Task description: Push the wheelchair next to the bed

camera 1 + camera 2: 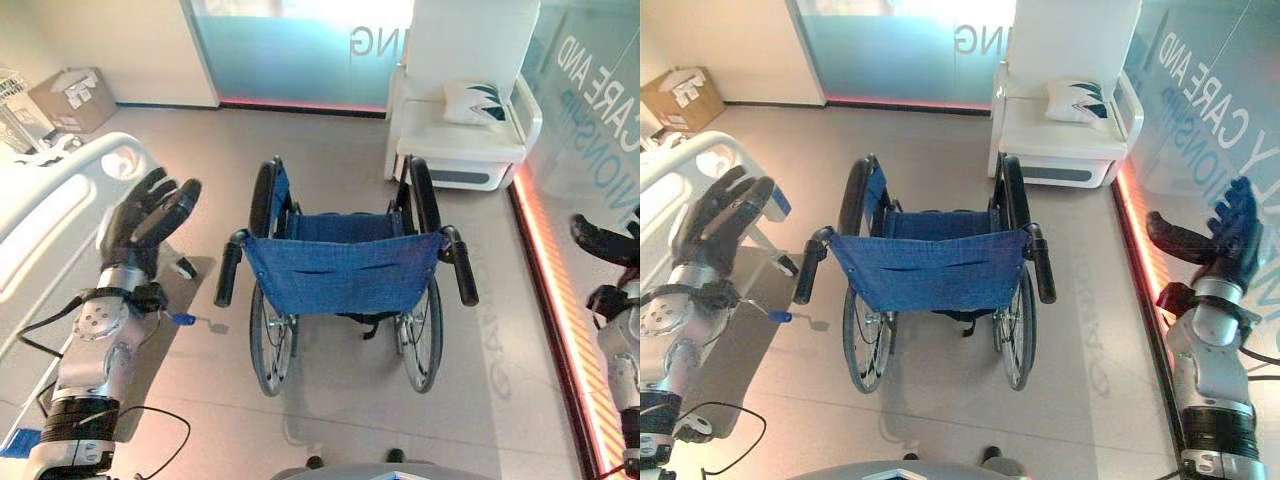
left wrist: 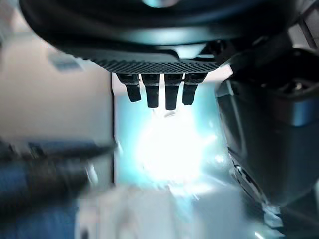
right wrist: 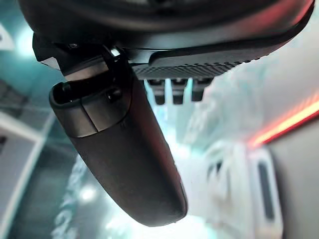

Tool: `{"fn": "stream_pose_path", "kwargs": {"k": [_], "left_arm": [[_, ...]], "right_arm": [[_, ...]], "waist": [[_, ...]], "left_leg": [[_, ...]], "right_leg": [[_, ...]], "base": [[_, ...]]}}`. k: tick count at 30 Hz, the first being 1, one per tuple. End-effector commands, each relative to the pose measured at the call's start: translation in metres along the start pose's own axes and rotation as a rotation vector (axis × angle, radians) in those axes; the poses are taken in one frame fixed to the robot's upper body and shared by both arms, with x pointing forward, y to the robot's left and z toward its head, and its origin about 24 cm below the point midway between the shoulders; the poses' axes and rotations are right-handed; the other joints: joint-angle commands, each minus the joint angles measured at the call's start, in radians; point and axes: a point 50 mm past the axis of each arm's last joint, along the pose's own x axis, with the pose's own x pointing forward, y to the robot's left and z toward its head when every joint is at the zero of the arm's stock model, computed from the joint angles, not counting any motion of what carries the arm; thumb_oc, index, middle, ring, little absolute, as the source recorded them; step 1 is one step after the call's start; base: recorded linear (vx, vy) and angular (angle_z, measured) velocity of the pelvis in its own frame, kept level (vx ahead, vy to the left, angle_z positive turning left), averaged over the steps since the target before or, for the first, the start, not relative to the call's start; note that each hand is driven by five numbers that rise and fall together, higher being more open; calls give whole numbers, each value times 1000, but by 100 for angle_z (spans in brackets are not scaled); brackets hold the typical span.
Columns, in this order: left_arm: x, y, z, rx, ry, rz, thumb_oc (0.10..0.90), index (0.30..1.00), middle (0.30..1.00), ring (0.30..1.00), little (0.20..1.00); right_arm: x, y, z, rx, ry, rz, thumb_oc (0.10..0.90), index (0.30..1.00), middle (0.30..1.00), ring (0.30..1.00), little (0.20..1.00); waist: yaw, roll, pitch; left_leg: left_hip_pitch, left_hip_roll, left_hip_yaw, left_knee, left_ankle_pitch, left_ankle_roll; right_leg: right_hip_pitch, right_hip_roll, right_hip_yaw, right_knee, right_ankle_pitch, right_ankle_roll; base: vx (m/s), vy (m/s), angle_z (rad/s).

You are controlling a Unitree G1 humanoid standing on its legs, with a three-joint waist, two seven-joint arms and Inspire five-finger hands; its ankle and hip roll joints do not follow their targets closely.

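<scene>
The wheelchair [image 1: 347, 228] will stay unfolded and roll as one piece when I push it, because the blue fabric back [image 1: 343, 273] is spread wide between the push handles.
A wheelchair [image 1: 345, 265] with a blue fabric back and seat stands on the floor, facing away from me, its two black push handles [image 1: 229, 268] [image 1: 464, 270] toward me. The white bed [image 1: 50, 200] lies at the left edge. My left hand [image 1: 150, 215] hovers open to the left of the left handle, between it and the bed, touching neither. Off to the right of the wheelchair my right hand [image 1: 1220, 235] is raised, open and well clear of the right handle. Each wrist view shows straight fingers [image 2: 159, 89] [image 3: 177, 89] holding nothing.
A white armchair [image 1: 465, 120] with a cushion stands behind the wheelchair at the right. A glass wall with a red floor strip [image 1: 555, 290] runs along the right. A cardboard box [image 1: 70, 98] sits at the far left. A bed leg with a castor [image 1: 180, 265] stands near the left handle.
</scene>
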Motion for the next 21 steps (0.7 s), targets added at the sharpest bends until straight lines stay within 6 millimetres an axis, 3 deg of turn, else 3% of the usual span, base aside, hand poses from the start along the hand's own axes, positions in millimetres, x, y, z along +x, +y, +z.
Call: {"fn": "stream_pose_path", "kwargs": {"k": [1,3,12,21], "left_arm": [[9,-9,49,4,-197,-96,800,900,900,900,900],[6,-21,48,-27,-197,-164,800,900,900,900,900],[2,-41,36,-47,-138,-266,800,900,900,900,900],[2,-47,24,-26,-75,-300,800,900,900,900,900]], "right_arm": [[7,17,59,81,-270,148,800,900,900,900,900],[0,31,60,103,-278,254,800,900,900,900,900],[-19,64,56,154,-196,525,800,900,900,900,900],[-26,81,39,71,-56,663,800,900,900,900,900]], "waist": [[0,-11,-58],[-1,-14,-60],[-1,-20,-53],[-1,-27,-48]], "left_leg": [[-13,-44,25,4,-61,-14],[-12,-43,31,4,-61,-14],[-12,-42,46,4,-58,-14],[-12,-42,52,4,-54,-15]], "right_leg": [[-13,11,8,68,-51,17],[-12,10,5,65,-49,19],[-18,7,-3,69,-43,25],[-20,4,-7,72,-37,30]], "base": [[0,0,0],[0,0,0],[0,0,0],[0,0,0]]}}
